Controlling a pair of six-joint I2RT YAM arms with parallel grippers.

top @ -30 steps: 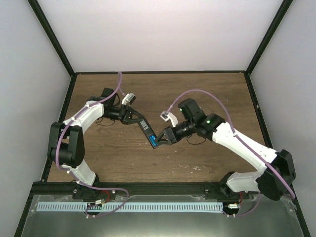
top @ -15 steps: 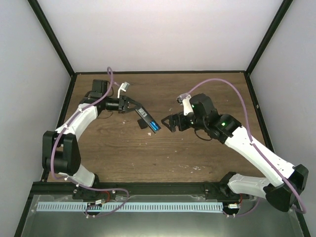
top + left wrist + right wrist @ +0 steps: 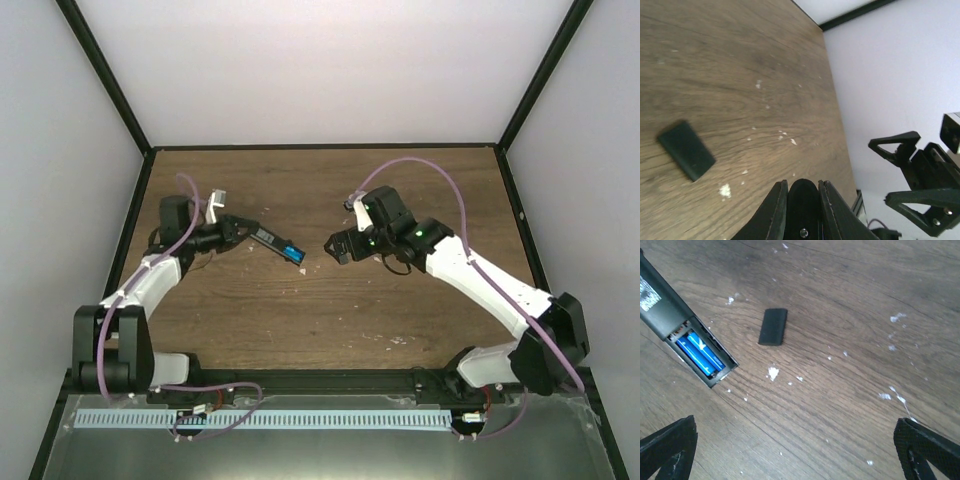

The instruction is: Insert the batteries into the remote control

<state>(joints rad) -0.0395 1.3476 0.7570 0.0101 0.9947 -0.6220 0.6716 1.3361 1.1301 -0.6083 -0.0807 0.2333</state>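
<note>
The robot sees both blue batteries in the bay point(image 3: 701, 353) and the cover point(image 3: 773, 327) lying free, so its right gripper should carry on moving toward the cover and close across the cover's narrow width.
The remote control point(image 3: 270, 239) is a slim black bar, and my left gripper point(image 3: 243, 231) is shut on its back end. In the left wrist view only the remote's rounded black end point(image 3: 805, 202) shows, pinched between the two fingers of the left gripper point(image 3: 802, 185). Its battery bay faces up and is uncovered, with the two blue batteries point(image 3: 699, 354) lying side by side inside the remote point(image 3: 665, 305). They show as a blue patch point(image 3: 292, 250) from above. My right gripper point(image 3: 335, 247) hangs a short way right of the remote's tip, wide open and empty point(image 3: 797, 455).
A small black cover piece point(image 3: 773, 326) lies flat on the wooden table point(image 3: 400, 300) beside the remote's open end; the cover point(image 3: 686, 150) also shows in the left wrist view. Pale specks of debris point(image 3: 772, 372) are scattered over the wood. White walls and a black frame enclose the table.
My right gripper has opened wide and drawn back from the remote's battery end. The left arm has swung the remote to the left and farther back.
</note>
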